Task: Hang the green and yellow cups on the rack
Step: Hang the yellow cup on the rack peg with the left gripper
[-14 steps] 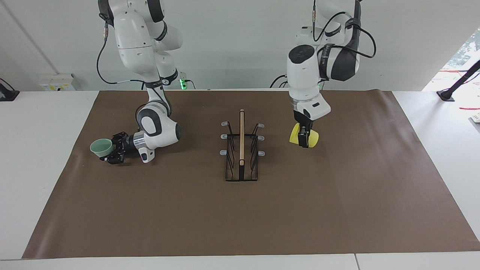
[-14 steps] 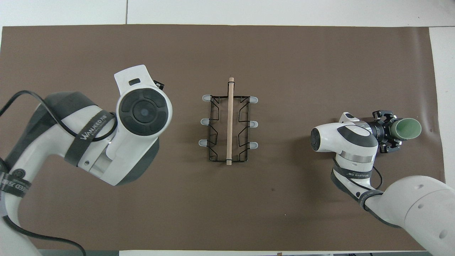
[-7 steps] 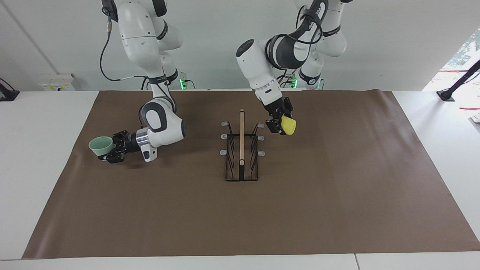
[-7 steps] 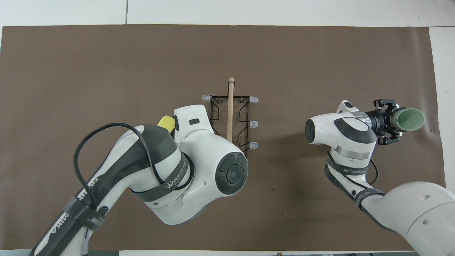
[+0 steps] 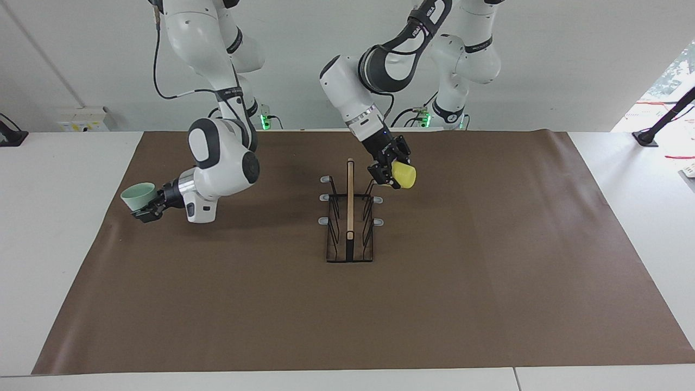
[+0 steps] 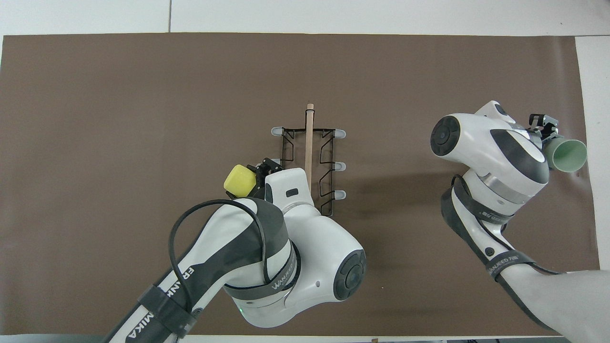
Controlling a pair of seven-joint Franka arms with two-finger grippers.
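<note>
The robot's left arm is covering the rack's near end point(image 5: 350, 170), so next the left gripper hangs up the yellow cup point(image 6: 239, 180) and moves out of the way before the right gripper brings the green cup.
The black wire rack point(image 5: 350, 220) with its wooden bar stands at the mat's middle; it also shows in the overhead view point(image 6: 307, 166). My left gripper point(image 5: 390, 175) is shut on the yellow cup point(image 5: 405, 175), held sideways in the air just beside the rack's peg nearest the robots, on the left arm's side. The cup's closed base points away from the rack point(image 6: 239, 181). My right gripper point(image 5: 147, 210) is shut on the pale green cup point(image 5: 136, 194), held raised over the mat's edge at the right arm's end, mouth pointing away from the rack point(image 6: 568, 156).
A brown mat point(image 5: 488, 271) covers most of the white table point(image 5: 59, 217). My left arm's big joints hang over the rack's end nearest the robots and hide its left peg there in the overhead view point(image 6: 286, 238).
My left gripper has carried the yellow cup from out toward the left arm's end to right beside the rack's peg. My right gripper has lifted the green cup and tilted it.
</note>
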